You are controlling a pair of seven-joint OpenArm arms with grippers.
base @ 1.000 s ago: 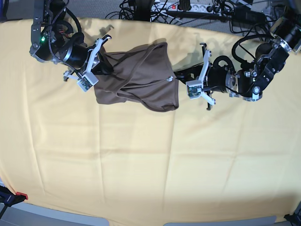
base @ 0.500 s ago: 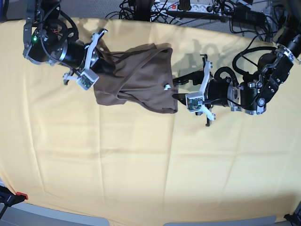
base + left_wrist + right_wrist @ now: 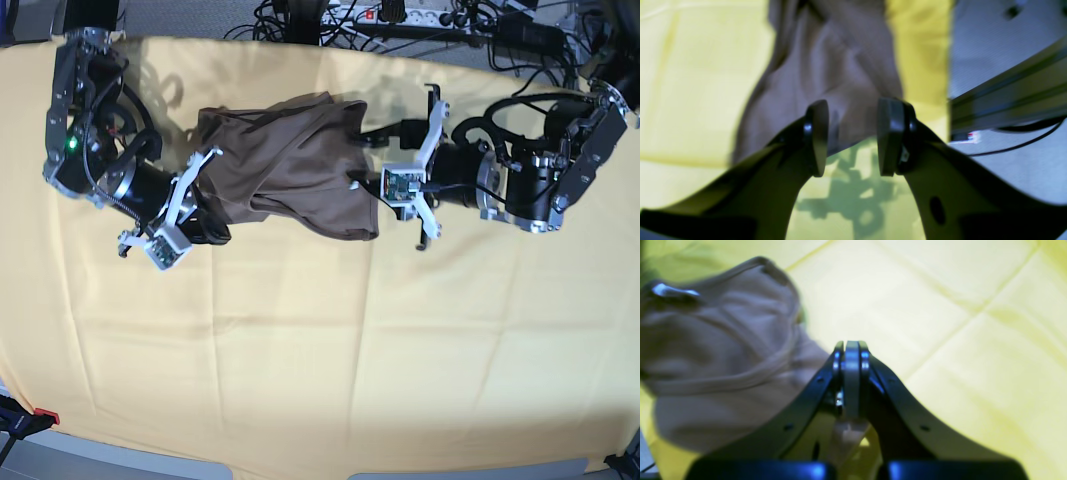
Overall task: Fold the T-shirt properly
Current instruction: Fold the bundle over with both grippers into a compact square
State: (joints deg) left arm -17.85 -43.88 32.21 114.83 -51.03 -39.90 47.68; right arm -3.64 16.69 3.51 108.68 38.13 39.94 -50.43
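Loose diagonal folds (image 3: pixel 264 183) cross the bunched T-shirt. The T-shirt (image 3: pixel 322 170) will therefore flatten only partly and keep a crumpled end when I move it.
The taupe-brown T-shirt (image 3: pixel 300 165) lies bunched and wrinkled on the yellow cloth (image 3: pixel 320 350) near the back. My right gripper (image 3: pixel 212 222) is at the shirt's left lower edge. In the right wrist view the gripper (image 3: pixel 851 373) is shut and empty over the edge of the T-shirt (image 3: pixel 723 356). My left gripper (image 3: pixel 362 178) is at the shirt's right edge. In the left wrist view the gripper (image 3: pixel 851 140) is open and empty, with the T-shirt (image 3: pixel 826 66) just beyond its pads (image 3: pixel 816 136).
Cables and a power strip (image 3: pixel 400 15) lie behind the table's back edge. A red clamp (image 3: pixel 45 415) sits at the front left corner. A metal rail (image 3: pixel 1007 100) runs beside the table in the left wrist view.
My right gripper has swung down and toward the front, dragging the shirt's left edge with it. My left gripper has moved slightly back up to the shirt's right edge.
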